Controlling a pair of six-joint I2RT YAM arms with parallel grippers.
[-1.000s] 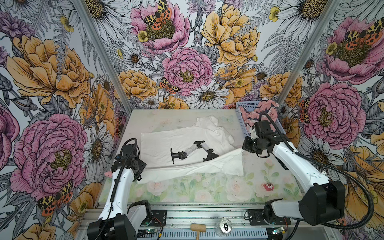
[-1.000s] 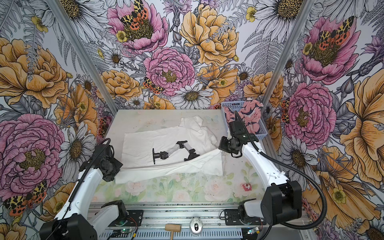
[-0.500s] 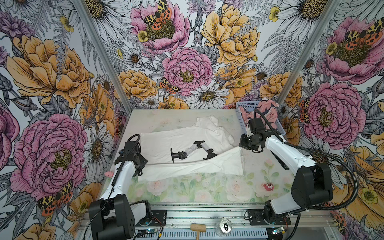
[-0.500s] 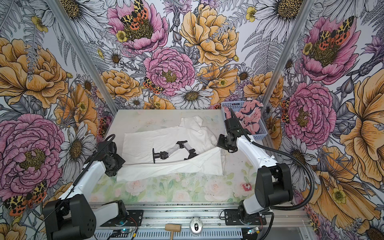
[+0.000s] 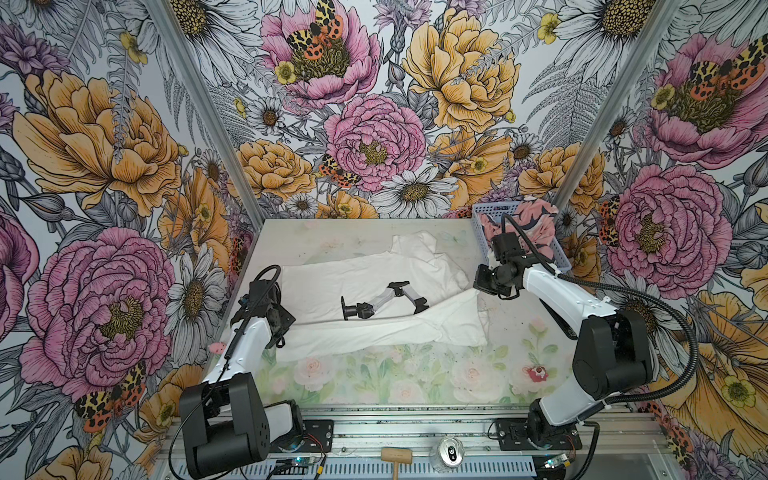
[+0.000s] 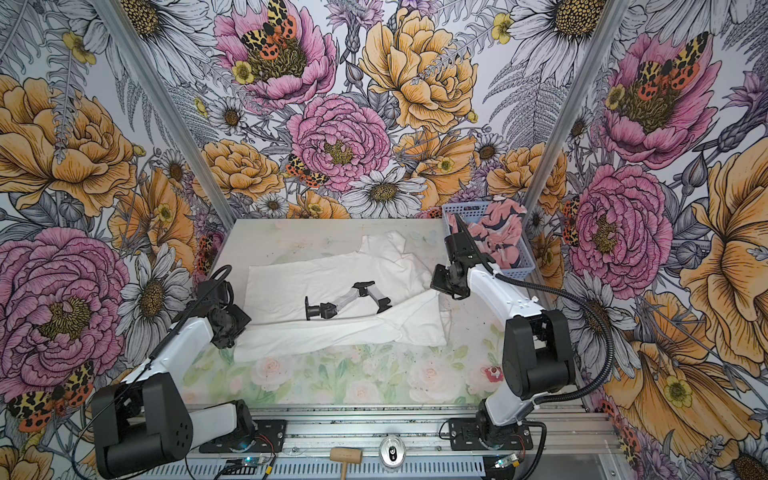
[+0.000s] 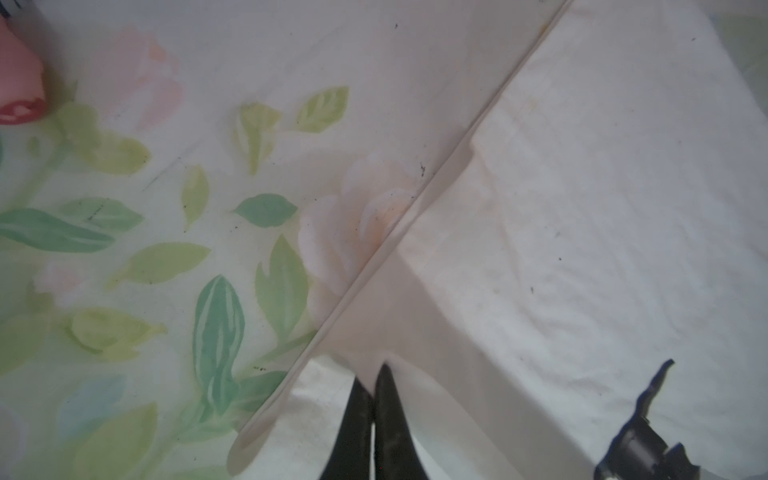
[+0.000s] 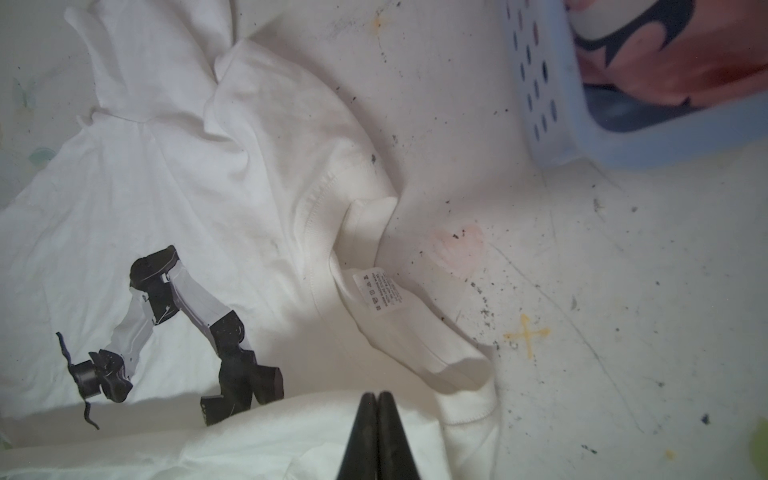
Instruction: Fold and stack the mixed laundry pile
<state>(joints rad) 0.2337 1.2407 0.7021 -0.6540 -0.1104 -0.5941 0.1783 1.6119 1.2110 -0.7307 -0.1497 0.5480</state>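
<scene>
The folded layer (image 5: 442,313) reaches across the shirt toward the collar label (image 8: 379,289). My right gripper keeps laying the layer down until it rests there, then lets go.
A white T-shirt (image 5: 353,278) (image 6: 311,274) with a printed robot arm (image 5: 382,301) lies spread on the table in both top views, its near edge folded over. The pink garment (image 5: 536,220) (image 6: 498,232) sits in the light blue basket (image 5: 482,224) at the back right. My left gripper (image 5: 284,331) (image 7: 374,374) is shut, holding the shirt's left edge (image 7: 582,208) between its fingers. My right gripper (image 5: 478,283) (image 8: 376,395) is shut too, beside the collar end (image 8: 365,249), over the folded layer.
The basket (image 8: 540,83) stands just behind the right wrist. A small pink object (image 5: 217,347) lies at the table's left edge and a small red one (image 5: 536,371) at the near right. A wooden mallet (image 5: 397,455) and a can (image 5: 451,451) rest on the front rail.
The left gripper has moved back along the shirt's left edge. The right gripper has shifted slightly left toward the collar as its elbow dropped. The shirt has moved slightly.
</scene>
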